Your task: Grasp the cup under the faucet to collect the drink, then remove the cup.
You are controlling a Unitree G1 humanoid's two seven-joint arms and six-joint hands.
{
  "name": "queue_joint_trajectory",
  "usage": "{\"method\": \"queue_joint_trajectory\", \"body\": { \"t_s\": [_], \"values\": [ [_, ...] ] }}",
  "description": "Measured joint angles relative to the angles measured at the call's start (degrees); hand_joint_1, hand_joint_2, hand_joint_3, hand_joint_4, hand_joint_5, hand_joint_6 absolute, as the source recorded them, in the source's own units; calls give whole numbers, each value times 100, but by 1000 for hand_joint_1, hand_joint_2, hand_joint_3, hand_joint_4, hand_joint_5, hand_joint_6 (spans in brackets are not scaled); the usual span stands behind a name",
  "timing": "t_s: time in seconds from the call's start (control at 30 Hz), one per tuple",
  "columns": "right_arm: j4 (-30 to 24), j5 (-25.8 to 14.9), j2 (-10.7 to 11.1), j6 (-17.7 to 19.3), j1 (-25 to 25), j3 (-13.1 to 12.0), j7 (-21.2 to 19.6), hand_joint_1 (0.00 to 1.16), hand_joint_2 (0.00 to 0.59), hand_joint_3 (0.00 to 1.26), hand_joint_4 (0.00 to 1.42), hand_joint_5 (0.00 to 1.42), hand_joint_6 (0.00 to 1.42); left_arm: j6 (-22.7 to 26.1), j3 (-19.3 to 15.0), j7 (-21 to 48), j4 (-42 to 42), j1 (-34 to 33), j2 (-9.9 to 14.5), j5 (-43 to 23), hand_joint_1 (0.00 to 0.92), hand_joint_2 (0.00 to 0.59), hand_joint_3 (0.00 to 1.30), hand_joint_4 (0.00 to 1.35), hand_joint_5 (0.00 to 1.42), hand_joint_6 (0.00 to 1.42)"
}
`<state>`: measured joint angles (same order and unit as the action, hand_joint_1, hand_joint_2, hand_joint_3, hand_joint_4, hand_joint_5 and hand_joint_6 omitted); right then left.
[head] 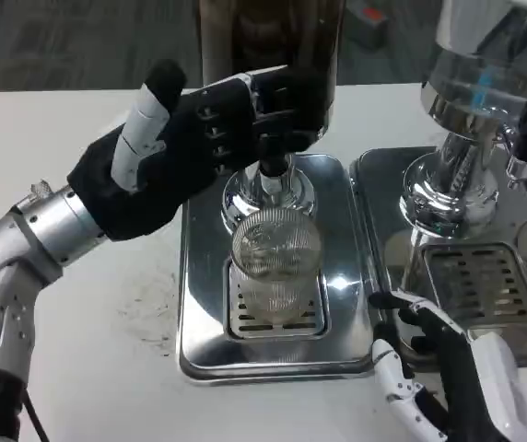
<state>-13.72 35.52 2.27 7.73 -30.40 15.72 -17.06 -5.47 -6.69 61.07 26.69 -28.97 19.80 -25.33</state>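
Observation:
My gripper will lift the cup with dark drink partway up inside it, because my left hand is curled over the faucet lever above the cup.
A clear ribbed glass cup stands upright on the grate of the left steel drip tray, right under the faucet of the dark drink dispenser. My left hand reaches in from the left above the cup, its fingers curled over the black faucet lever and its thumb pointing up. My right hand rests low at the front right, beside the tray's right corner, with fingers apart and nothing in them. It is clear of the cup. Whether liquid is flowing cannot be told.
A second dispenser with a chrome base and its own drip tray stands to the right, close to my right hand. Bare white table lies to the left of the left tray.

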Motion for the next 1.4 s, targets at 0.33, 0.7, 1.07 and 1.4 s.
{"method": "queue_joint_trajectory", "body": {
  "t_s": [0.33,0.7,1.07,1.4],
  "values": [
    [-14,0,-31,-15,-129,8,-49,316,496,387,257,258,358,-536,116,19,329,-92,-53,206,0,76,238,145,167,170],
    [-19,-4,-34,-16,-132,5,-49,316,496,392,257,262,326,-1267,212,94,640,-123,-53,360,0,77,241,150,168,169],
    [-30,-22,-34,-16,-131,-5,-49,307,502,392,257,262,303,-1915,343,154,1004,-234,-14,413,0,80,250,160,179,181],
    [-33,-91,-20,-17,-131,-11,-49,292,504,321,257,248,282,-2471,390,158,1230,-296,13,588,0,79,251,161,179,189]
  ]
}}
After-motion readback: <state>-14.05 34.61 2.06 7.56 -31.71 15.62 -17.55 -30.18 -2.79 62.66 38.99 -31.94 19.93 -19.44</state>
